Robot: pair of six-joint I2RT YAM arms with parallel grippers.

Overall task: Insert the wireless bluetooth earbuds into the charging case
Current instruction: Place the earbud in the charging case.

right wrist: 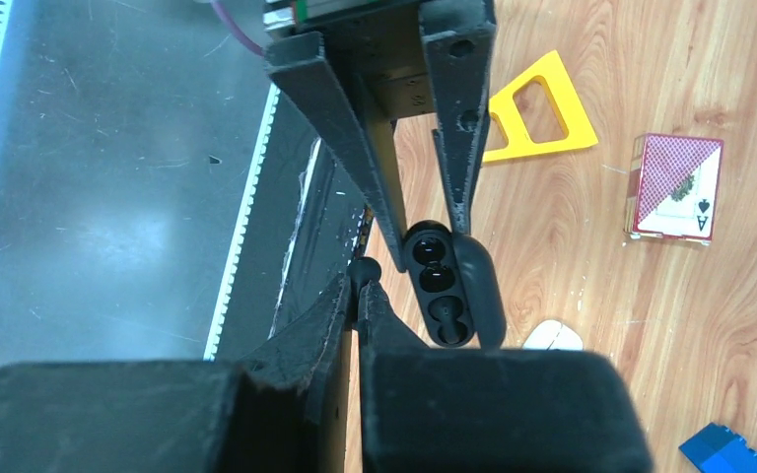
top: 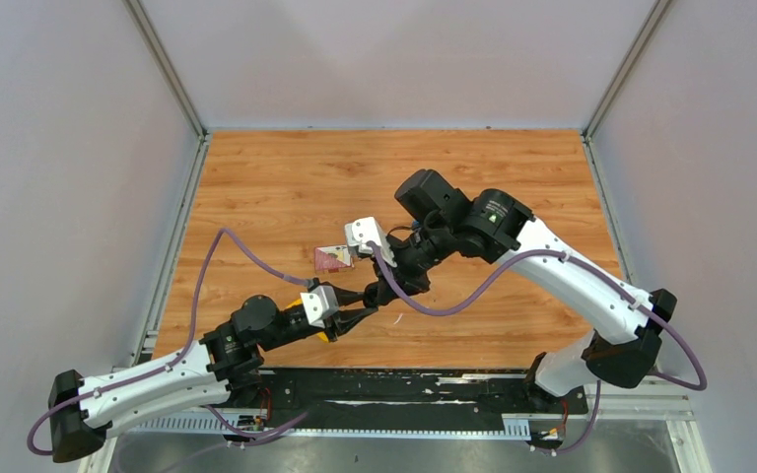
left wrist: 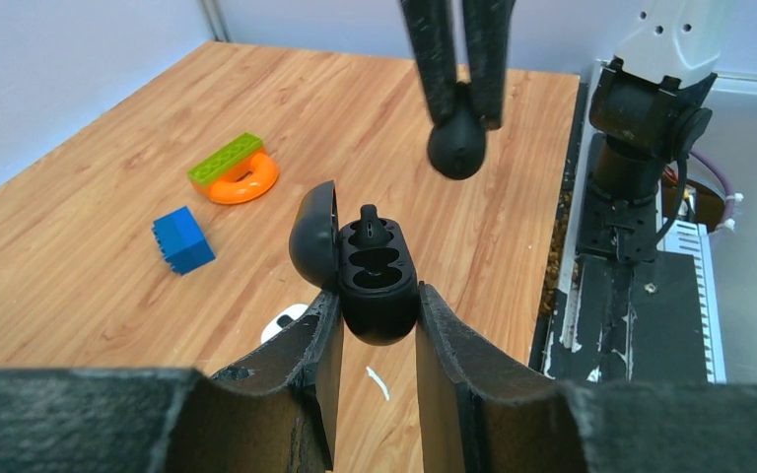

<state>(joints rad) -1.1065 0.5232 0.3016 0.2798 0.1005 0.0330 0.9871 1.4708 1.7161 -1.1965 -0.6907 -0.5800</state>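
Observation:
The held earbud's round end [left wrist: 456,151] points down and the case's near slot [left wrist: 377,268] is empty, so my right gripper keeps moving down until the earbud sits in that slot, then lets go.
My left gripper [left wrist: 378,296] is shut on the black charging case [left wrist: 378,281] and holds it above the table with its lid [left wrist: 313,235] swung open to the left. One black earbud [left wrist: 368,227] sits in the case's far slot, and the near slot [left wrist: 378,262] looks empty. My right gripper [left wrist: 458,103] hangs just beyond and above the case, shut on a second black earbud [left wrist: 456,148]. In the right wrist view this earbud [right wrist: 363,268] is pinched at my right gripper's [right wrist: 362,286] tips, just left of the open case [right wrist: 444,286]. In the top view both grippers meet near the table's front middle [top: 367,304].
A white rounded object [left wrist: 284,320] and a small white sliver [left wrist: 378,382] lie on the table under the case. An orange ring with a green brick [left wrist: 237,172] and a blue block [left wrist: 182,239] sit to the left. A yellow triangle [right wrist: 537,108] and a card box [right wrist: 675,187] lie nearby.

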